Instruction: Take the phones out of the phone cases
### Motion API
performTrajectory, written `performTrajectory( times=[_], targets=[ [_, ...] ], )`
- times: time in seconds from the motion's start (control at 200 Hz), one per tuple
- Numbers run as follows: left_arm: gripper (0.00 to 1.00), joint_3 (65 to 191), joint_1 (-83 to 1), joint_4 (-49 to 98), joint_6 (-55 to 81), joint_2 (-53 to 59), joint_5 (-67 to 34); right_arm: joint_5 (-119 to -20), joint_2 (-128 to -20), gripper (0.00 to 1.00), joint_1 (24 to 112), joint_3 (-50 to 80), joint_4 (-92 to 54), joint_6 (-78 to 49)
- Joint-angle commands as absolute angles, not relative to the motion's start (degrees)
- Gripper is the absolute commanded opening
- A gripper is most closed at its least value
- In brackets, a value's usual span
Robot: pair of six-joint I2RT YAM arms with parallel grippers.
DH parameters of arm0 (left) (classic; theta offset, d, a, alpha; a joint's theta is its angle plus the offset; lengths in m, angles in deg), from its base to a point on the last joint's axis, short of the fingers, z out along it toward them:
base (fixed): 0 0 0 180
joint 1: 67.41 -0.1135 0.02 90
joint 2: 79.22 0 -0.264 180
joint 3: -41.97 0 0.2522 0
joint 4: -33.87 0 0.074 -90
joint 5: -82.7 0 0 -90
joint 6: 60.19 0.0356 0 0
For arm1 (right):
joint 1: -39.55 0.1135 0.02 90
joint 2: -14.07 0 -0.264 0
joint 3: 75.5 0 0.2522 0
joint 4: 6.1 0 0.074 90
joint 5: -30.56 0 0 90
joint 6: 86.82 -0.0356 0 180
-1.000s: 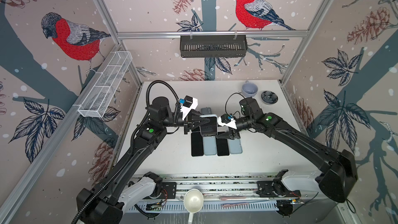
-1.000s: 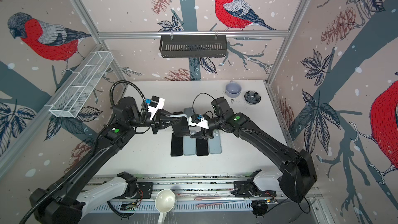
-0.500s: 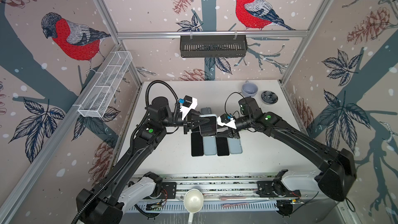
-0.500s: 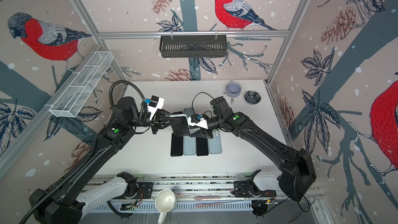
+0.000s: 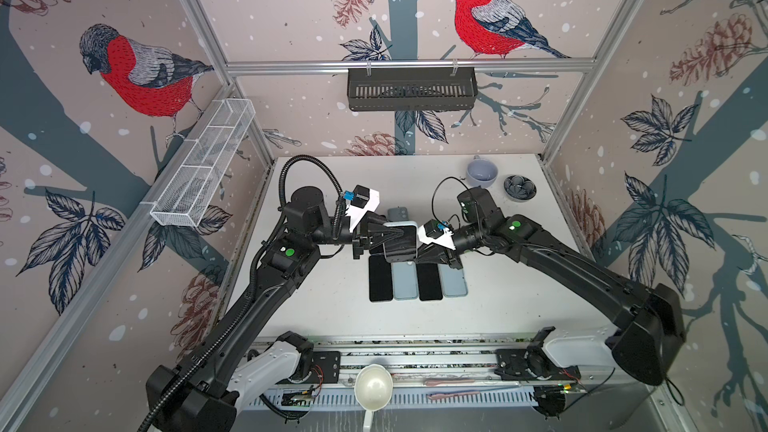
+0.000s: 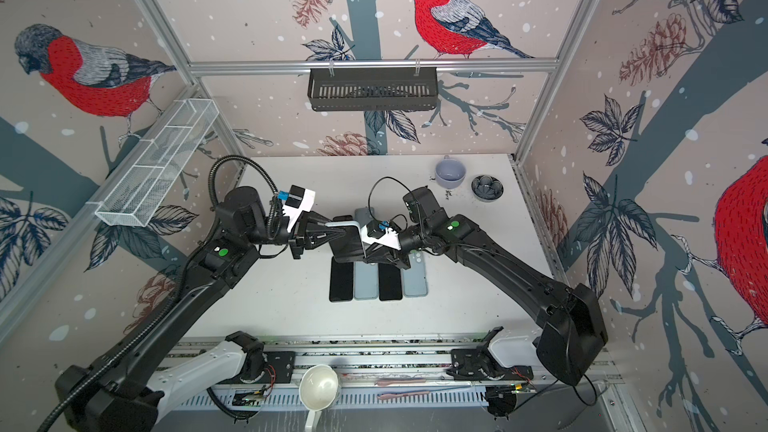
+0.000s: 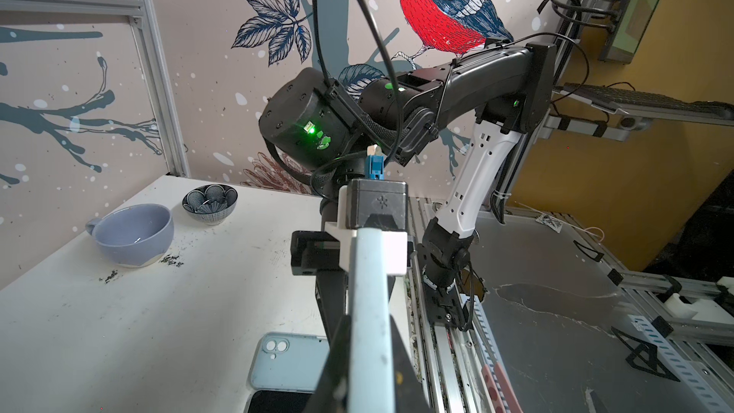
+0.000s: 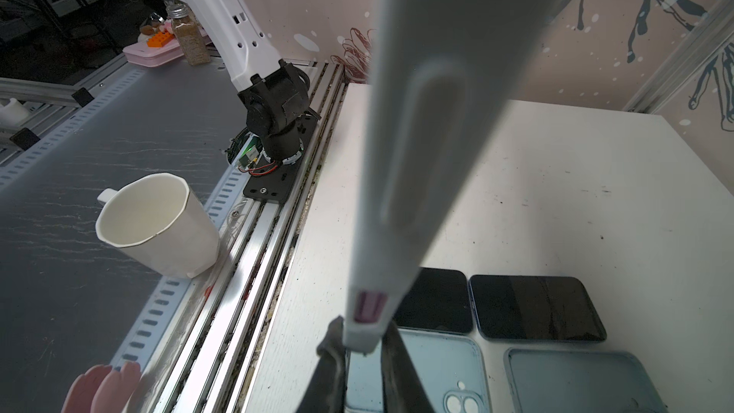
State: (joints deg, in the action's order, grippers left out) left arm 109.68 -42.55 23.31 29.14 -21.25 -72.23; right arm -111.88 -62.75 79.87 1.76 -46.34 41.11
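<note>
Next, I move my right gripper back while my left gripper turns the phone's lower corner (image 5: 413, 259) toward it, because both grippers are pinching opposite sides of the phone case (image 5: 415, 238).
The phone (image 5: 400, 243) (image 6: 347, 245), dark screen up, sits in its pale blue phone case (image 7: 369, 303) (image 8: 417, 145) and hangs above the table between my two arms. My left gripper (image 5: 395, 234) (image 6: 341, 234) (image 7: 369, 375) is shut on one long edge of the case, with black fingers (image 7: 337, 363) on both sides of it. From the opposite side my right gripper (image 5: 419, 252) (image 6: 369, 253) (image 8: 363, 351) is shut on the case's end, and its fingers (image 8: 397, 367) pinch the corner.
Under the held phone lie two black phones (image 5: 380, 280) (image 5: 429, 280) and two pale blue cases (image 5: 405, 282) (image 5: 454, 282) in a row, with another case (image 5: 399, 214) behind. A lilac cup (image 5: 482, 172) and a dark bowl (image 5: 519, 188) stand at the back right. A white cup (image 5: 373, 388) sits on the front rail.
My right gripper has closed its jaws onto the end of the phone case. The left gripper has kept its hold, and both arms have barely moved.
</note>
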Motion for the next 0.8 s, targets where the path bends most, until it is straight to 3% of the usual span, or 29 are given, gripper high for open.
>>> performTrajectory(
  times=[0.0,0.15,0.245,0.515,0.695,0.795],
  targets=[
    [0.0,109.7,-42.3,27.3,28.2,-20.7,-73.0,-109.8,-63.5,0.16,81.4,2.5,-44.4,43.3],
    [0.0,109.3,-42.3,29.4,26.4,-20.3,-74.6,-109.1,-63.8,0.13,82.2,3.0,-44.1,45.3],
    [0.0,108.6,-42.3,32.1,24.1,-19.9,-76.2,-105.4,-63.1,0.04,83.9,2.9,-43.1,48.1],
    [0.0,107.8,-42.3,38.6,17.7,-18.3,-79.3,-92.8,-63.5,0.02,89.4,2.1,-38.8,56.5],
    [0.0,107.9,-42.3,38.4,17.5,-17.7,-78.0,-87.8,-64.2,0.04,90.0,2.1,-33.6,56.2],
    [0.0,108.2,-42.3,36.4,18.9,-18.1,-76.2,-87.7,-63.2,0.15,89.3,0.7,-30.8,54.3]
  ],
)
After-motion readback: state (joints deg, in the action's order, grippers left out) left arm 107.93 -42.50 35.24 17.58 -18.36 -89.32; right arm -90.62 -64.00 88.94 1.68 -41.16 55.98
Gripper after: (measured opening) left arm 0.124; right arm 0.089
